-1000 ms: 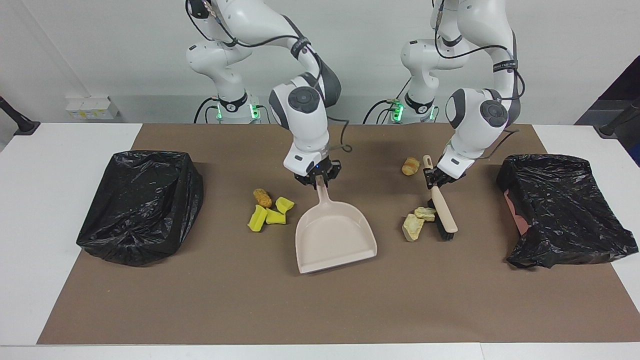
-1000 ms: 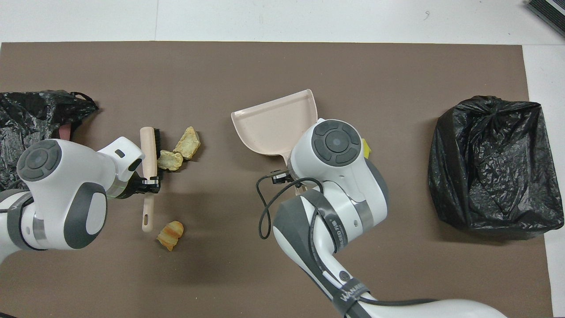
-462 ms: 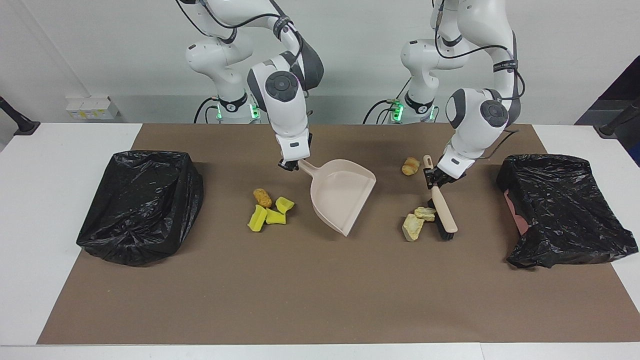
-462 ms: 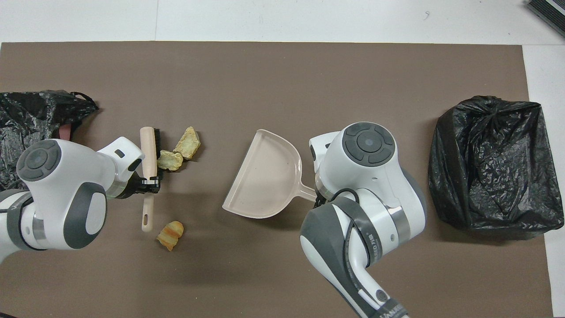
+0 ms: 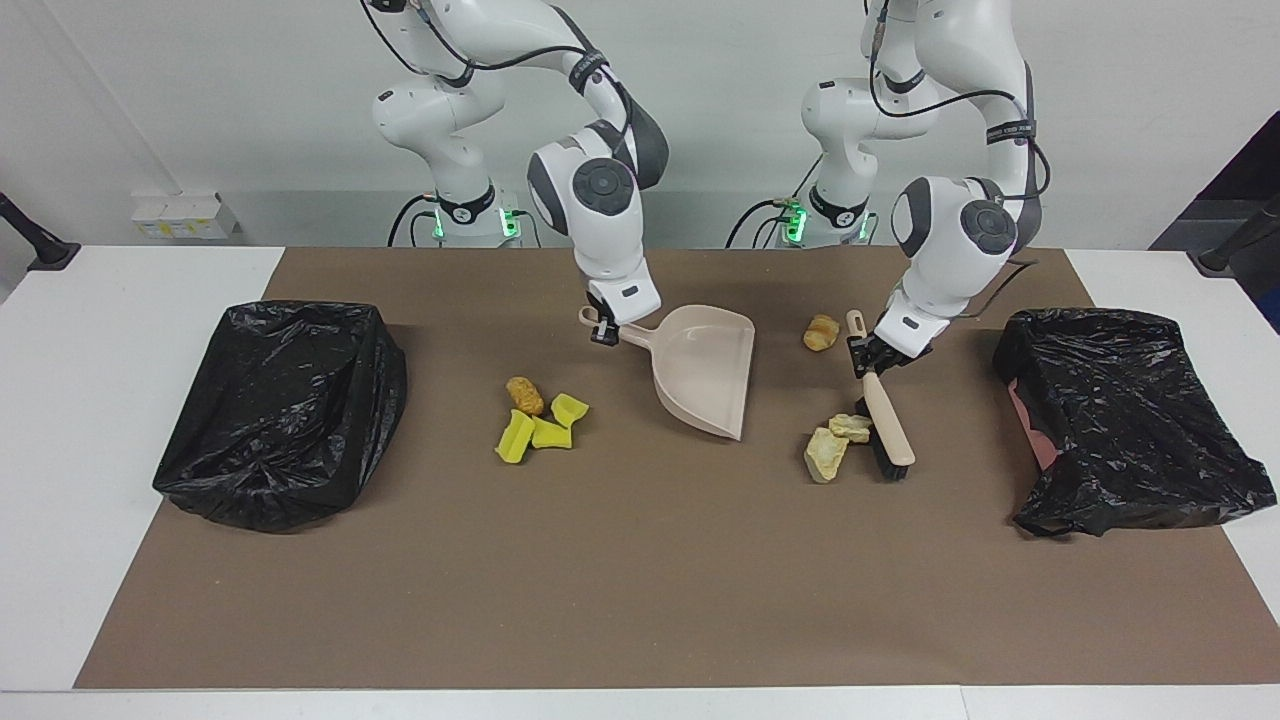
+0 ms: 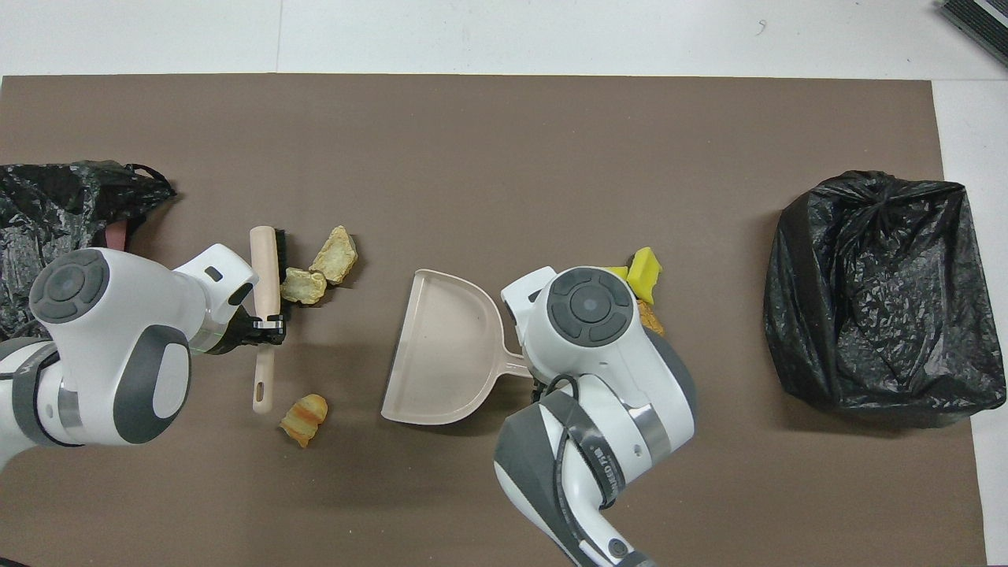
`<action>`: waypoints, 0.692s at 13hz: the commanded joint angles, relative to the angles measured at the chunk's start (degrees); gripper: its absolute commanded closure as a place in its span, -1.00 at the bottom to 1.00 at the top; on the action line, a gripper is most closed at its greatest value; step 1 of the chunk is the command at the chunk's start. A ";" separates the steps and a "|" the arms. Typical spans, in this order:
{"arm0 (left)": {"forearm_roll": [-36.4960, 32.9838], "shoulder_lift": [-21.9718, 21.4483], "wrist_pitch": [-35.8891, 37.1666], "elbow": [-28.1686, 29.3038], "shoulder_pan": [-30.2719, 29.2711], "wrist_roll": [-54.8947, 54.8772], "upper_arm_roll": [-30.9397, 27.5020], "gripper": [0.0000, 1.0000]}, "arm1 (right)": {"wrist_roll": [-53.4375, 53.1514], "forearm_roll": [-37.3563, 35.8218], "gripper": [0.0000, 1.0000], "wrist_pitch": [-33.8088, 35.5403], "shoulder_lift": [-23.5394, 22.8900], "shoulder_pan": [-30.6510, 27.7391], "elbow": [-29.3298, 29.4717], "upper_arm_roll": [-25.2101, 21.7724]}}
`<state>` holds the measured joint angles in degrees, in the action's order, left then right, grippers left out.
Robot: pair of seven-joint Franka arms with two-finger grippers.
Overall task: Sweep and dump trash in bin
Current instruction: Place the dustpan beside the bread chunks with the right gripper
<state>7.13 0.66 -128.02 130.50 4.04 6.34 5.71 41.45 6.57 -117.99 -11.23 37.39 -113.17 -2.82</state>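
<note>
The croissant-like chunk [image 6: 303, 419] is away from the bristles, so my right gripper should keep the dustpan steady while my left gripper sweeps the pale chunks [image 6: 335, 255] into it first.
My right gripper [image 5: 603, 333] is shut on the handle of the beige dustpan [image 5: 705, 370], which hangs tilted over the mat's middle with its mouth toward the left arm's end. In the overhead view the wrist hides that grip on the dustpan [image 6: 441, 346]. My left gripper [image 5: 862, 355] is shut on the brush [image 5: 885, 425] handle, bristles on the mat. The smaller of two pale chunks [image 5: 828, 452] touches the bristles. A croissant-like chunk [image 5: 821, 332] lies nearer the robots. Three yellow sponge pieces [image 5: 545, 428] and an orange nugget [image 5: 524, 395] lie toward the right arm's end.
A bin lined with a black bag [image 5: 280, 410] stands at the right arm's end of the brown mat [image 5: 620, 580]. A second black-bagged bin [image 5: 1130, 420] stands at the left arm's end. White table shows around the mat.
The right arm moved the dustpan over the mat and turned it, so its mouth now faces the left arm's end. The left arm and brush have not moved.
</note>
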 commanded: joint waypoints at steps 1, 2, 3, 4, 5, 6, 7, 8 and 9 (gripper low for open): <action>1.14 0.22 -0.13 -0.60 0.71 -0.80 -0.44 1.00 | -7.23 -1.38 1.00 -3.30 0.25 1.71 -2.23 0.10; 1.14 0.22 -0.30 -0.60 1.75 -0.36 -0.35 1.00 | -8.04 -1.56 1.00 -3.39 0.25 2.33 -2.32 0.10; 1.22 0.22 -0.30 -0.60 3.07 -0.18 -0.44 1.00 | -8.40 -1.74 1.00 -3.39 0.16 2.51 -2.58 0.10; 1.22 -0.13 -0.30 -0.17 3.52 -0.27 -0.35 1.00 | -9.19 -1.74 1.00 -3.48 0.16 2.51 -2.85 0.10; 1.22 -0.22 -0.13 -0.07 4.65 -0.44 -0.35 1.00 | -10.07 -1.74 1.00 -3.48 0.25 2.51 -2.94 0.10; 1.22 -0.30 0.05 -0.07 6.14 -1.14 -0.35 1.00 | -10.34 -1.74 1.00 -3.57 0.33 2.51 -3.20 0.10; 1.22 -0.30 0.13 -0.16 7.90 -2.02 -0.35 1.00 | -10.34 -1.74 1.00 -3.57 0.33 2.51 -3.20 0.10; 1.31 -0.39 0.48 -0.25 9.66 -4.73 -0.26 1.00 | -10.34 -1.74 1.00 -3.57 0.33 2.51 -3.20 0.10; 1.31 -0.65 1.01 -0.16 11.59 -7.28 -0.18 1.00 | -10.34 -1.74 1.00 -3.57 0.33 2.51 -3.29 0.10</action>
<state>7.22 0.65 -127.92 130.50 12.10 3.35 6.22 33.09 5.91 -120.38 -11.94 40.09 -114.91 -2.81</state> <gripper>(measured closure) 0.744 0.670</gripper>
